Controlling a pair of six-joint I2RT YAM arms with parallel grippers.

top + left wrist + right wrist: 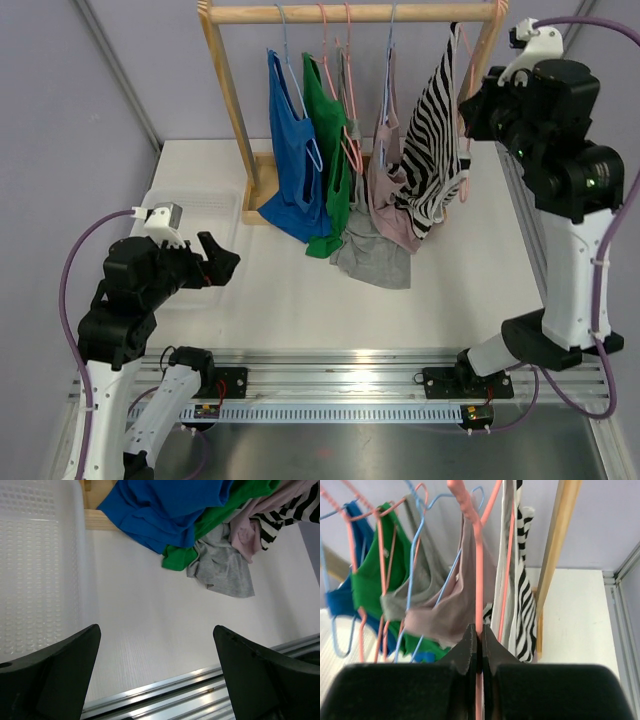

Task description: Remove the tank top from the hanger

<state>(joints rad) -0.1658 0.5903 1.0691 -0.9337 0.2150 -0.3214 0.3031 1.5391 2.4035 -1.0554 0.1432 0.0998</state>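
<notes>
My right gripper is on the pink hanger's wire and the striped tank top's strap is free, so my left gripper should keep going toward the strap and close there.
Several tank tops hang on wire hangers from a wooden rack. The black-and-white striped tank top hangs at the right end; it also shows in the right wrist view. My right gripper is up at the rack's right end, shut on the thin wire of a pink hanger just beside the striped top. My left gripper is open and empty, low over the table at the left, well away from the clothes.
On the rack from the left hang a blue top, a green top, a grey top drooping onto the table, and a mauve top. A white perforated tray lies by the left gripper. The rack's right post stands close to the right gripper.
</notes>
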